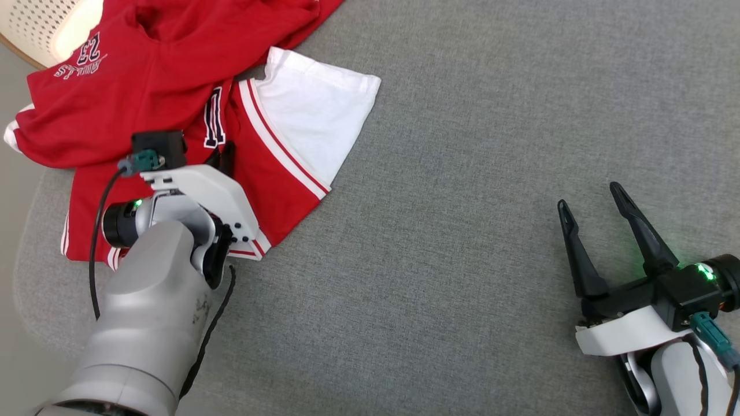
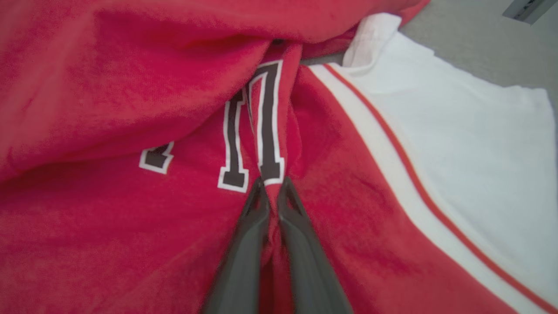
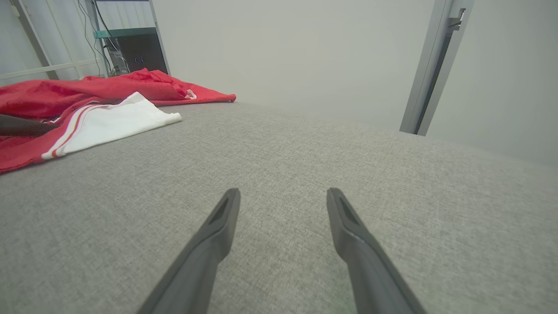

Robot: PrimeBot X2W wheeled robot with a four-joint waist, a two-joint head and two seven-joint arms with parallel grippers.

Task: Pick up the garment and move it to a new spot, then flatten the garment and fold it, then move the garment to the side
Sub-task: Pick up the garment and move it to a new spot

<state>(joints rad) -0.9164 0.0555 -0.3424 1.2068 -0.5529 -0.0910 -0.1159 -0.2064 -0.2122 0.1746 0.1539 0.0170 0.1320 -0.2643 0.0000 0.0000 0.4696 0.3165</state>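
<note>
Small lettering sits on top of bigger dark lettering. So I expect another red garment to stay behind when I carry the garment by its red front.
The garment is a red jersey with white sleeves and dark numbers, lying rumpled at the upper left of the grey surface. My left gripper is pressed down into its middle. In the left wrist view the two fingers of my left gripper stand almost together, pinching a raised ridge of the garment just below a dark numeral. My right gripper hovers open over bare grey cloth at the lower right, far from the garment, with nothing between its fingers.
The grey padded surface stretches wide to the right of the garment. A pale perforated basket sits at the top left corner. The surface's rounded left edge drops off beside my left forearm. A wall and door frame lie beyond the surface.
</note>
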